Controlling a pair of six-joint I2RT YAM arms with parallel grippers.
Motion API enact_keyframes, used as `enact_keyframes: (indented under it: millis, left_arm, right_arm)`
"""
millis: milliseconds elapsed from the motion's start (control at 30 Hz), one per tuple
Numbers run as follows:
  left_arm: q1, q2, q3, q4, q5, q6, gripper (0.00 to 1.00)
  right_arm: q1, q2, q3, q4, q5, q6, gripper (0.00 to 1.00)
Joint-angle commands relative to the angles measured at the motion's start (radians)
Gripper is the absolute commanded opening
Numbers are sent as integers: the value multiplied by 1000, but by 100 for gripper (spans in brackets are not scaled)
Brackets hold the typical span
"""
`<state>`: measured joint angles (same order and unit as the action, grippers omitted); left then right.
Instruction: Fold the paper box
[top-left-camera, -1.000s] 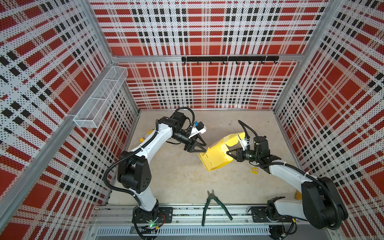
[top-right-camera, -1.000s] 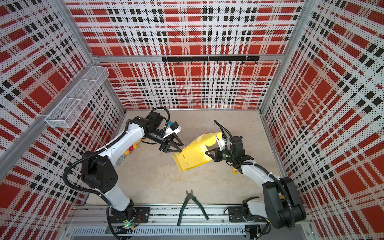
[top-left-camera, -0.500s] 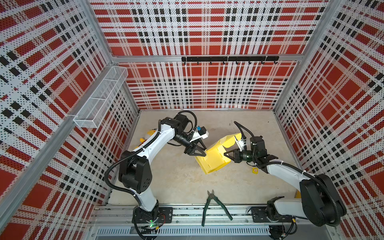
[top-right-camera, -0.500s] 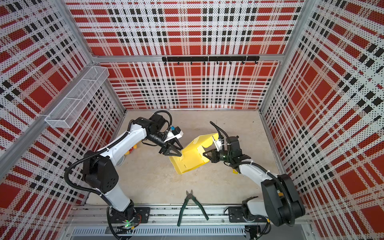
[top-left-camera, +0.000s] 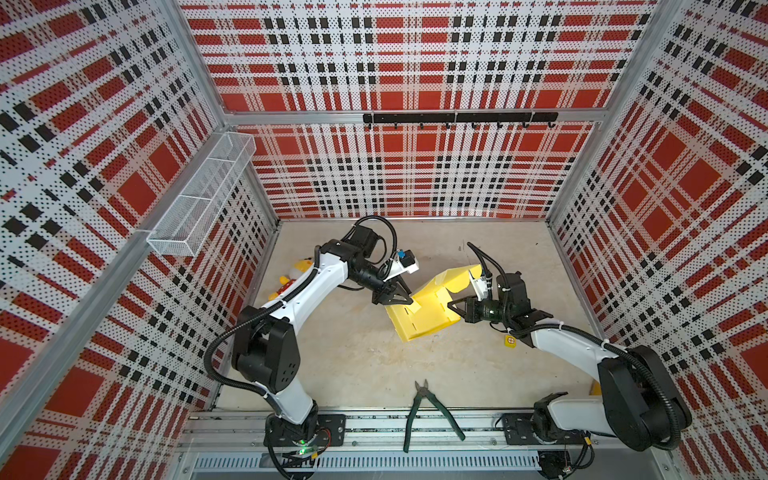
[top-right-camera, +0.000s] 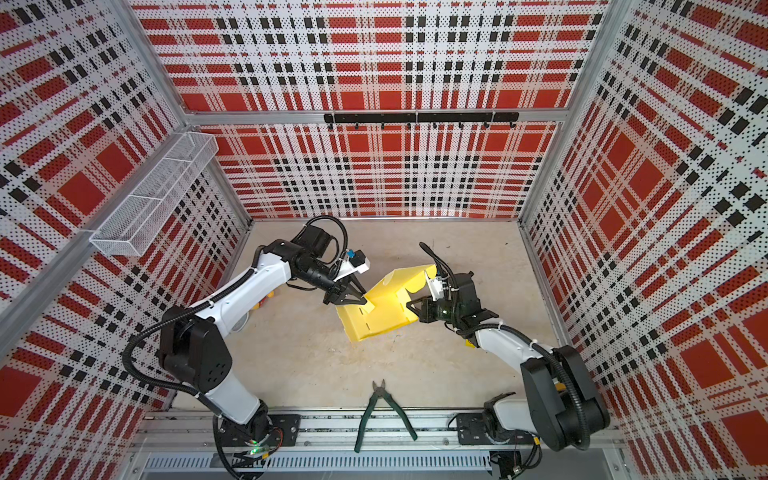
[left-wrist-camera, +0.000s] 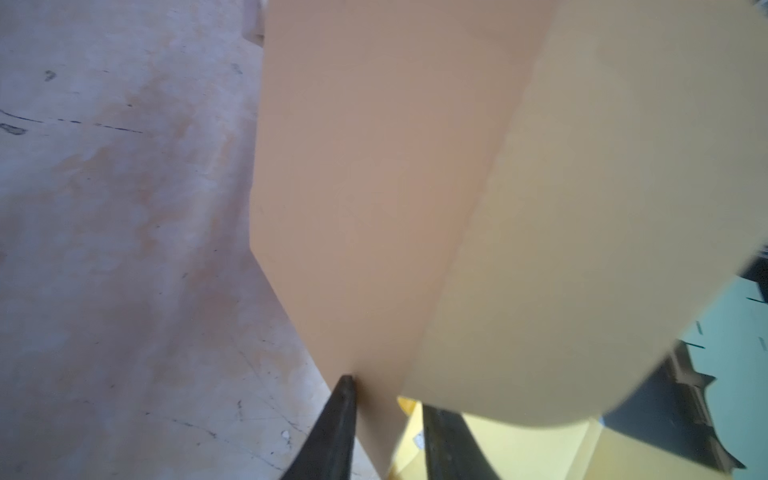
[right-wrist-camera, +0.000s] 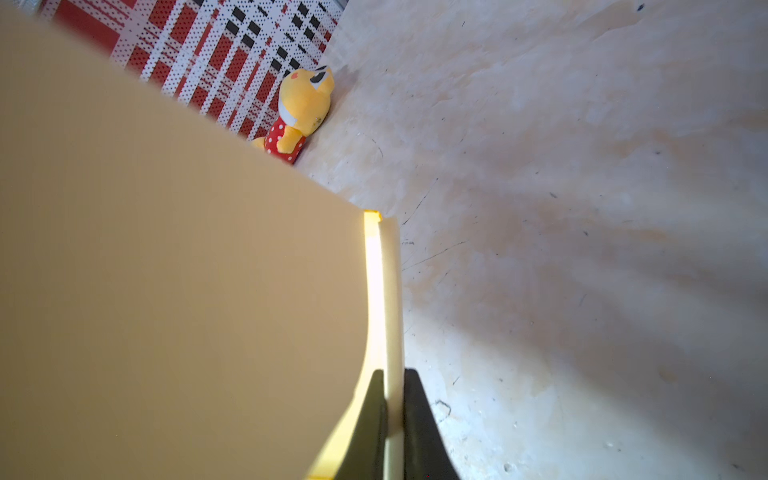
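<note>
I should back my left gripper off while my right gripper swings the box (top-left-camera: 430, 312) square, because the paper box hangs at a slant and its end panel (top-left-camera: 398, 325) dips past my left gripper.
The paper box (top-left-camera: 424, 311) (top-right-camera: 382, 309) is a pale yellow die-cut sheet, partly folded, held tilted above the middle of the table. My right gripper (top-left-camera: 451, 307) (top-right-camera: 409, 306) is shut on the sheet's right edge; in the right wrist view that thin edge sits pinched in my right gripper (right-wrist-camera: 393, 371), and a broad panel of the box (right-wrist-camera: 187, 270) fills the left half of the view. My left gripper (top-left-camera: 409, 298) (top-right-camera: 365, 298) is at the box's upper left corner. In the left wrist view my left gripper (left-wrist-camera: 386, 395) straddles a flap (left-wrist-camera: 374, 187): one finger touches it, the other stands apart.
Green pliers (top-left-camera: 428, 409) (top-right-camera: 384, 409) lie by the front rail. A tiny yellow cube with a red cross (top-left-camera: 510, 340) sits under the right forearm. A yellow plush toy (top-left-camera: 297, 274) (right-wrist-camera: 303, 108) lies by the left wall. A wire basket (top-left-camera: 203, 203) hangs on that wall.
My left gripper has moved right to the box's corner and its jaws have narrowed around the flap. The right gripper has carried the box slightly left and turned it.
</note>
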<state>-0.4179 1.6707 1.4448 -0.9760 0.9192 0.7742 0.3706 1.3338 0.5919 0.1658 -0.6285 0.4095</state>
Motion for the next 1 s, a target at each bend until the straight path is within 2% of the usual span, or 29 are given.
enact_keyframes:
  millis: [0, 300, 433, 600, 700, 833, 967]
  left_arm:
    - [-3, -15, -16, 114, -66, -137, 30]
    - [-7, -14, -15, 140, -144, -173, 26]
    - [-5, -16, -14, 145, -160, -183, 32]
    - [9, -33, -14, 187, -113, -280, 39]
    - [11, -50, -1, 189, -98, -309, 43]
    - [22, -67, 36, 151, -69, -307, 51]
    - [26, -85, 53, 102, -96, -263, 59]
  right_arm:
    - [44, -33, 7, 179, 54, 69, 0]
    - [59, -17, -46, 311, 128, 156, 0]
    - [61, -15, -47, 316, 149, 165, 0]
    - [58, -30, -36, 202, 239, 102, 0]
    - [57, -22, -15, 147, 255, 72, 0]
    - [52, -18, -9, 127, 271, 61, 0]
    - [8, -30, -39, 160, 263, 85, 0]
